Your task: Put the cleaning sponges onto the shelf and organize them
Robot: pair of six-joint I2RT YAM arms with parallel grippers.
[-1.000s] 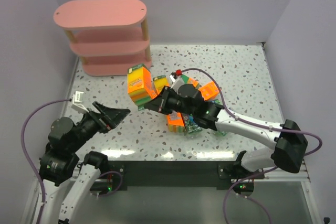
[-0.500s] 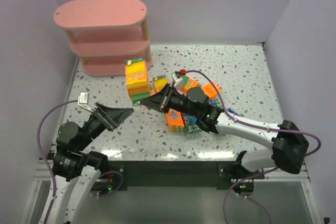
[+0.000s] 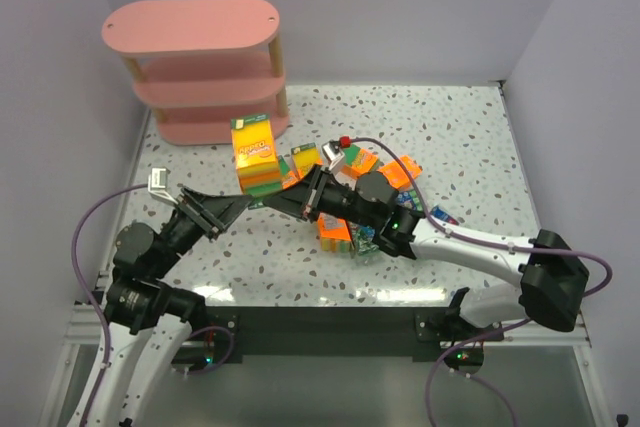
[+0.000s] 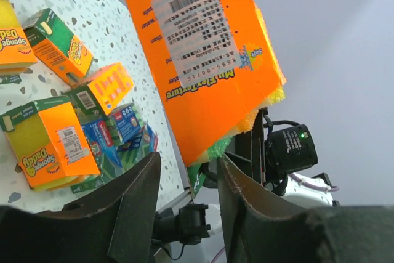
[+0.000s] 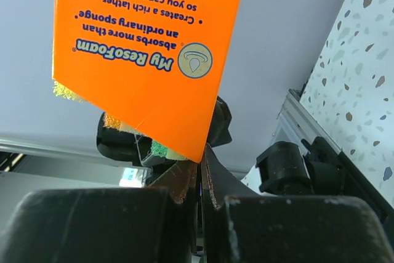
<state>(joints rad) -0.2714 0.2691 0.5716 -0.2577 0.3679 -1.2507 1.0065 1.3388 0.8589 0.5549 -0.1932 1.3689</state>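
The robot's right gripper has the orange pack and the pink shelf (image 3: pixel 205 82) is on the left gripper's side, so the left gripper should take the pack's free bottom corner (image 4: pixel 190 154).
My right gripper (image 3: pixel 272 194) is shut on the bottom corner of an orange cleaning sponge pack (image 3: pixel 254 154), holding it upright in the air; its pinch (image 5: pixel 200 154) shows on the pack's wrapper (image 5: pixel 148 35). My left gripper (image 3: pixel 240 209) reaches up from the left. Its jaws (image 4: pixel 188 160) stand partly apart on either side of the same pack's (image 4: pixel 203 60) lower corner, with a gap still showing. Several more sponges (image 3: pixel 352 209) lie heaped on the table behind the right arm. The pink three-tier shelf (image 3: pixel 190 31) stands at the far left with no packs visible on it.
The heap holds orange packs (image 4: pixel 54 141) and blue-green ones (image 4: pixel 118 129). Two orange packs lie side by side near the held one. Grey walls close in the speckled table (image 3: pixel 470 137) on three sides.
The right arm has carried the orange pack left and up toward the shelf. The left arm has swung in under it and its jaws have narrowed round the pack's lower corner.
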